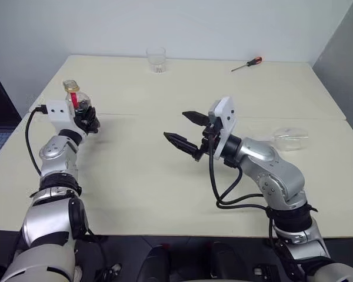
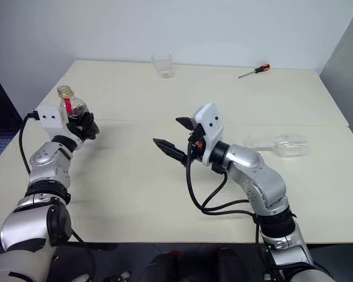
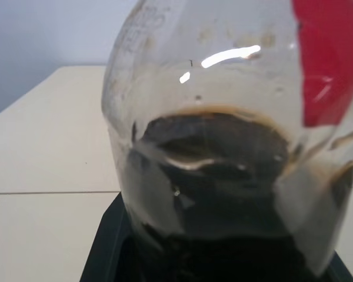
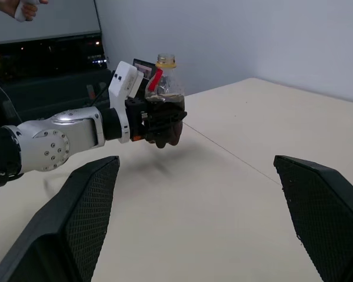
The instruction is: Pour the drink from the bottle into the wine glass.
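Observation:
My left gripper should put the bottle down on the cream tabletop (image 1: 103, 141) and my right gripper should pick up the wine glass before pouring, because the wine glass lies (image 1: 291, 138) on its side.
The small clear bottle (image 1: 76, 101) with its red label and open mouth stands upright in the air over the table's left side, with my left gripper (image 1: 85, 120) shut on its body. Dark drink (image 3: 217, 176) fills the lower part of the bottle. My right gripper (image 1: 176, 126) hangs open over the middle of the table, nothing between its fingers, pointing toward the bottle (image 4: 165, 88). The wine glass (image 2: 285, 144) lies on its side on the table at the right, behind my right arm, its stem toward the centre.
A short clear tumbler (image 1: 156, 59) stands near the far edge of the cream table (image 1: 135, 176). A red-handled screwdriver (image 1: 247, 64) lies at the back right. A seam runs across the tabletop. A person's hand (image 4: 23, 7) shows far off.

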